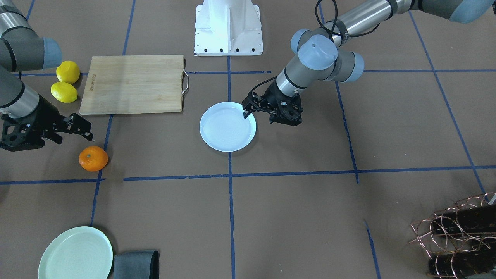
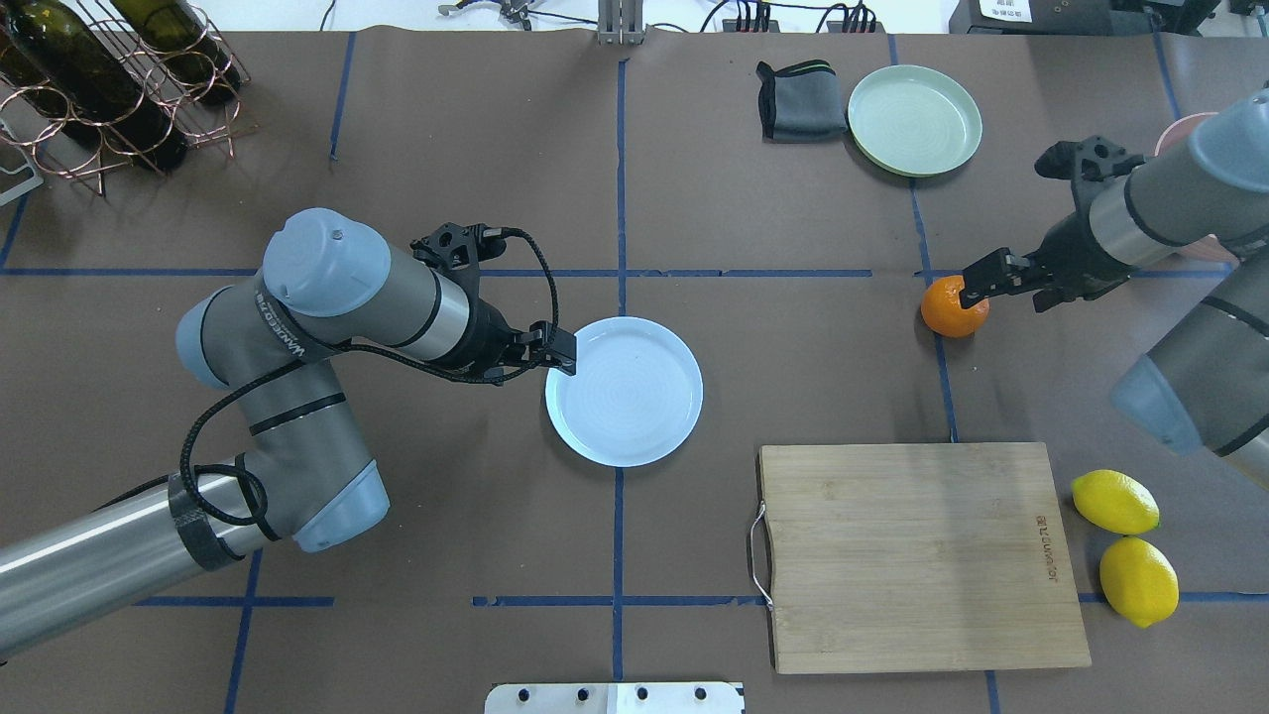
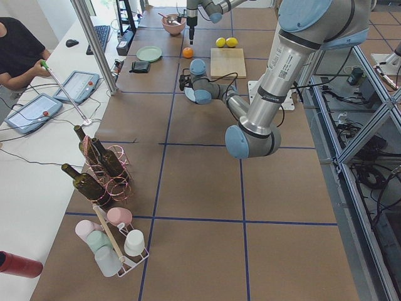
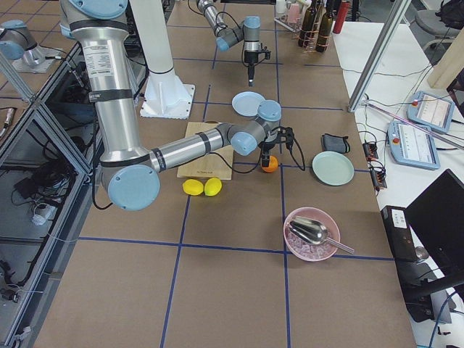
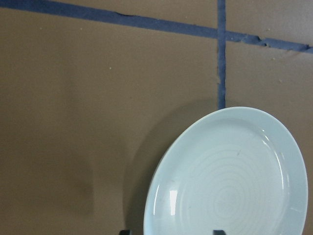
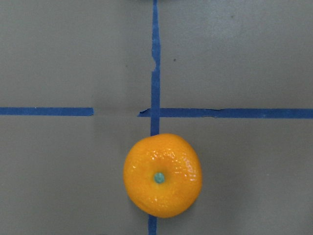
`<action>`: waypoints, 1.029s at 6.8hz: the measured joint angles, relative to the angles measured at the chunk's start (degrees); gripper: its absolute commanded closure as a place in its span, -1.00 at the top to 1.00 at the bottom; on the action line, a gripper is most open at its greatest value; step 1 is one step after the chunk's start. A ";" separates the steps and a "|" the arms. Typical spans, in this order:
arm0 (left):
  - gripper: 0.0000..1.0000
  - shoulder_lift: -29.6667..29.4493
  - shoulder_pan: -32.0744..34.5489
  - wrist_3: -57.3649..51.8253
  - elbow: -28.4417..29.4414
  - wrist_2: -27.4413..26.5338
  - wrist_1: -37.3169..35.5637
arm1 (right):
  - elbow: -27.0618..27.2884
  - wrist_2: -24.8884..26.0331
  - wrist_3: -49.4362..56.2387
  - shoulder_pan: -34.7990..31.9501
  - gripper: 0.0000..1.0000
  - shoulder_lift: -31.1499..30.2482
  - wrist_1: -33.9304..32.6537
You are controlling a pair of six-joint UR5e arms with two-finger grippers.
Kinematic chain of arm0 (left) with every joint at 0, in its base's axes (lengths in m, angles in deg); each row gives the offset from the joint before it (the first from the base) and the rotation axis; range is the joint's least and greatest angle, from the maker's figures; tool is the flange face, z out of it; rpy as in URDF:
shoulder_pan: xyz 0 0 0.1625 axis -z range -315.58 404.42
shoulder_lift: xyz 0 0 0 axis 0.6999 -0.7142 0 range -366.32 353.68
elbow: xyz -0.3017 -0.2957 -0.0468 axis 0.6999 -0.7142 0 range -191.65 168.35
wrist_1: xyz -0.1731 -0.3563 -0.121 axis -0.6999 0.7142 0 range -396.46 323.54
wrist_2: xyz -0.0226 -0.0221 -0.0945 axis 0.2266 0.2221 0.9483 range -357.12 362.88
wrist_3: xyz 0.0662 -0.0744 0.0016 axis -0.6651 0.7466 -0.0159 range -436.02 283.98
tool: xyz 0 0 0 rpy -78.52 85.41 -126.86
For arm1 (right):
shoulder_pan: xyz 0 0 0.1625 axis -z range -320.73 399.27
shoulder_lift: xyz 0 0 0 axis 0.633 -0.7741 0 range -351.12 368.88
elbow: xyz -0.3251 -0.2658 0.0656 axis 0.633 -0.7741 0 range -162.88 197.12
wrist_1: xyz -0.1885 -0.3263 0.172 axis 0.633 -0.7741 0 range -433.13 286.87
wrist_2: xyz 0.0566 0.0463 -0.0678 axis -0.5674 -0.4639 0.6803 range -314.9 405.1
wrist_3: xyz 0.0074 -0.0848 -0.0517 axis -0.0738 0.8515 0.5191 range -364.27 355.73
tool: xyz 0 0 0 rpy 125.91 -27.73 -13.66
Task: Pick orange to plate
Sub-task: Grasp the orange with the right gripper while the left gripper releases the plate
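My left gripper is hanging over the white plate's rim. It should move back out of the way before my right gripper brings the orange onto the plate.
The orange (image 2: 954, 306) rests on the brown table on a blue tape line, to the right; it fills the lower middle of the right wrist view (image 6: 162, 175), green stem dot up. My right gripper (image 2: 983, 282) hovers just over it, open, holding nothing and apart from the fruit (image 1: 93, 158). The white, faintly bluish plate (image 2: 624, 391) lies at the table's centre with nothing on it. My left gripper (image 2: 561, 353) hangs open over that plate's left rim (image 5: 161, 196), also holding nothing.
A wooden cutting board (image 2: 917, 555) lies near the robot on the right, with two lemons (image 2: 1115, 501) beside it. A mint-green plate (image 2: 914, 119) and a folded grey cloth (image 2: 798, 99) sit at the far side. A copper bottle rack (image 2: 99, 79) stands far left. A pink bowl (image 4: 312, 233) sits at the right end.
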State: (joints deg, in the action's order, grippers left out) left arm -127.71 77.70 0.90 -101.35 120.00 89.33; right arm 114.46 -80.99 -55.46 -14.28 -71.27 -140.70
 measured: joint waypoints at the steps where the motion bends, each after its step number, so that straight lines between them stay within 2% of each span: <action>1: 0.98 0.75 0.12 0.05 -0.63 -0.38 0.02 | -1.90 2.86 -1.05 1.66 1.00 1.41 0.10; 4: 0.98 1.17 0.43 0.07 -1.11 -0.60 0.04 | -5.79 6.67 -1.68 3.64 1.00 4.06 0.24; 6: 0.98 1.23 0.63 0.07 -1.37 -0.66 -0.01 | -7.36 7.46 -1.67 4.33 1.00 5.21 0.20; 7: 0.98 1.24 0.75 0.07 -1.43 -0.73 -0.01 | -8.01 7.55 -1.60 4.44 0.58 5.43 0.22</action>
State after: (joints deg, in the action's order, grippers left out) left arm -126.47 78.46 0.97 -102.79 119.27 89.31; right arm 106.45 -73.43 -57.06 -9.83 -65.85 -140.48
